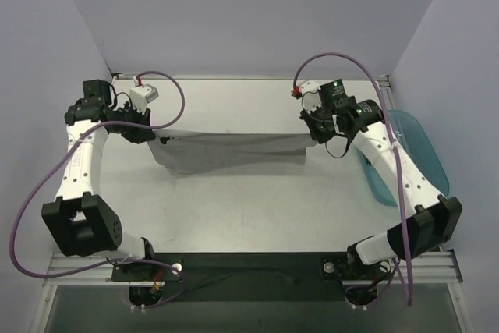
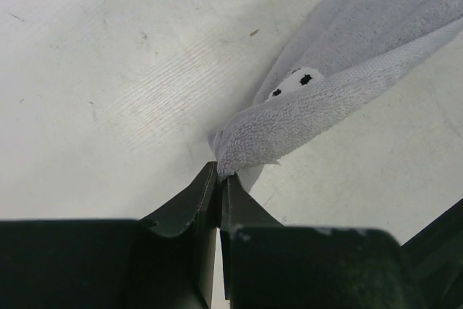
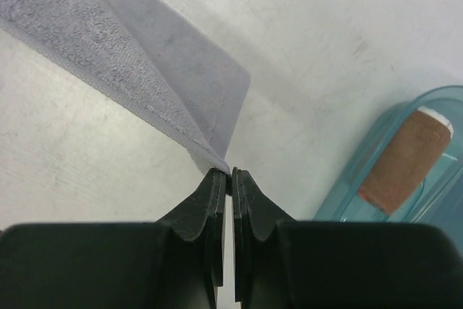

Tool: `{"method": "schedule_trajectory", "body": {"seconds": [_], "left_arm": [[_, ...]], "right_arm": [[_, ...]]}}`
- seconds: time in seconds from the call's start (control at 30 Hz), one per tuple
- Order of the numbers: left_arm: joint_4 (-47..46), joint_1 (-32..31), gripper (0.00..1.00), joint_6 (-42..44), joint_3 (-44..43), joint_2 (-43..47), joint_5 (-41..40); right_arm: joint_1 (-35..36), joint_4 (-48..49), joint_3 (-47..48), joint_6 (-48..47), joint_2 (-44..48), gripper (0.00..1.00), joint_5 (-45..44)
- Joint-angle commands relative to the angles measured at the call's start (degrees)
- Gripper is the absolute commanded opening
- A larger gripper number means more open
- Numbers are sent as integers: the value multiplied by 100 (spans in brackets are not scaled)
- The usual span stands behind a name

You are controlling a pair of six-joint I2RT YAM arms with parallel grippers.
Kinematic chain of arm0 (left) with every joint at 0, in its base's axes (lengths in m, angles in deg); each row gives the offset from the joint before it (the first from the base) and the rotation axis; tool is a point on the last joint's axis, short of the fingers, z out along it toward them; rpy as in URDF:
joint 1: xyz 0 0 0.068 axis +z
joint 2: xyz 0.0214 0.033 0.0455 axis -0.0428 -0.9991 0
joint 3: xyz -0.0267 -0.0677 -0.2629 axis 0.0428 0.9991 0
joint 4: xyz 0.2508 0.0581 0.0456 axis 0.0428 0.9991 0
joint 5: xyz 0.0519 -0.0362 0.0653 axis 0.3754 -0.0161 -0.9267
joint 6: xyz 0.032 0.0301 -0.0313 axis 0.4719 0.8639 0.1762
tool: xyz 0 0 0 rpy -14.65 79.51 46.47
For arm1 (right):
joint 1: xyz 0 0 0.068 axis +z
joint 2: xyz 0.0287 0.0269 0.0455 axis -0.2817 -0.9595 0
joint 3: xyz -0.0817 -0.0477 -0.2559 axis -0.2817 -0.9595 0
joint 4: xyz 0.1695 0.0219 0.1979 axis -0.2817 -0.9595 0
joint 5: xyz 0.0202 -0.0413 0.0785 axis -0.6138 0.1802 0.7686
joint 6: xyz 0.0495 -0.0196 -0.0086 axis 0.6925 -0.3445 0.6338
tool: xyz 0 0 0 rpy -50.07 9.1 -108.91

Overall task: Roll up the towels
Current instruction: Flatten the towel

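Observation:
Both grippers have the light grey towel hanging in folds (image 1: 222, 152) between them. Next, I lower it and lay it out flat over the clear table nearer me (image 1: 238, 191) before I roll it.
The light grey towel (image 1: 230, 150) hangs stretched between both grippers above the table, sagging toward its left end. My left gripper (image 1: 160, 136) is shut on the towel's left corner, and the bunched cloth (image 2: 347, 70) rises out of the closed tips (image 2: 219, 175). The right gripper (image 1: 312, 134) is shut on the right corner, with only the very tip of the cloth (image 3: 108, 41) pinched between its jaws (image 3: 231, 173). The rust-brown towel (image 3: 405, 161) lies rolled up inside the teal tray (image 3: 340, 193).
The translucent teal tray (image 1: 421, 146) sits at the table's right edge, partly under the right arm. A white connector block (image 1: 144, 95) with a purple cable sits near the back left corner. Walls close in the back and both sides.

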Motion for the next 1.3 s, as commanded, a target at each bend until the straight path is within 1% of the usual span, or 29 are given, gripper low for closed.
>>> {"method": "schedule_trajectory", "body": {"seconds": [0.0, 0.03, 0.1, 0.13, 0.17, 0.2, 0.23, 0.3, 0.4, 0.47, 0.57, 0.6, 0.63, 0.67, 0.7, 0.73, 0.8, 0.83, 0.9, 0.93, 0.97, 1.0, 1.07, 1.1, 1.13, 1.2, 1.23, 1.27], "left_arm": [[-48, 28, 0, 151, 398, 705, 287], [-48, 20, 0, 195, 704, 1099, 304], [-39, 37, 0, 344, 1021, 1540, 322], [-30, 63, 0, 345, 1336, 1969, 339], [-21, 98, 0, 336, 1461, 2182, 409], [-4, 116, 0, 301, 1593, 2619, 436], [49, 116, 0, 257, 1725, 2841, 462], [137, 108, 0, 91, 1814, 3428, 550], [277, 108, 0, -146, 1832, 3817, 385], [409, 108, 0, -182, 1849, 3828, 322], [462, 108, 0, -226, 1989, 3495, 296], [445, 99, 0, -235, 2077, 3346, 296], [392, 107, 0, -270, 2113, 3005, 313], [331, 99, 0, -323, 2130, 2801, 296], [243, 99, 0, -489, 2157, 2399, 261], [34, 81, 0, -569, 2174, 2186, 200], [-248, 20, 0, -822, 2192, 1773, -46], [-537, 2, 0, -903, 2175, 1388, -125], [-846, -42, 0, -1130, 2157, 886, -310], [-1152, -59, 0, -1184, 2131, 709, -363], [-1268, -68, 0, -1228, 2078, 533, -416], [-1356, -86, 0, -1298, 2017, 140, -434], [-1541, -77, 0, -1351, 1798, -249, -408], [-1603, -86, 1, -1395, 1736, -599, -373], [-1742, -86, 3, -1413, 1657, -750, -346], [-1840, -77, 7, -1422, 1428, -1206, -293], [-1936, -94, 11, -1422, 1349, -1339, -232], [-1981, -103, 12, -1439, 1261, -1480, -223]], "right_arm": [[-33, -594, -373, -152, 575, 0, -148], [-85, -629, -609, -179, 724, 0, 53], [-296, -682, -926, -319, 1286, 0, 405], [-323, -752, -1023, -389, 1628, 0, 693], [-375, -909, -1190, -477, 1788, 0, 801], [-419, -963, -1243, -504, 1937, 0, 915], [-498, -1016, -1288, -522, 2208, 0, 1168], [-683, -1139, -1323, -566, 2447, 0, 1381], [-841, -1201, -1210, -548, 2633, 0, 1549], [-842, -1166, -1148, -609, 2563, 0, 1523], [-815, -904, -1200, -715, 2212, 0, 1365], [-815, -824, -1226, -750, 2063, 0, 1190], [-780, -745, -1244, -794, 1705, 0, 1128], [-789, -665, -1218, -812, 1493, 0, 1083], [-780, -595, -1209, -803, 1290, 0, 1057], [-763, -507, -1183, -777, 888, 0, 1048], [-754, -165, -1148, -724, 508, 0, 1013], [-754, -24, -1104, -698, 123, 0, 926], [-727, 327, -1007, -627, -257, 0, 872], [-736, 415, -928, -593, -641, 0, 829], [-745, 564, -762, -549, -819, 0, 819], [-745, 609, -656, -540, -1004, 0, 811], [-727, 758, -358, -513, -1514, 0, 758], [-719, 794, -252, -504, -1681, 0, 732], [-727, 803, -146, -496, -2004, 0, 723], [-719, 829, 204, -495, -2305, 0, 661], [-727, 838, 319, -487, -2567, 0, 635], [-727, 856, 416, -478, -2701, 0, 600]]}}
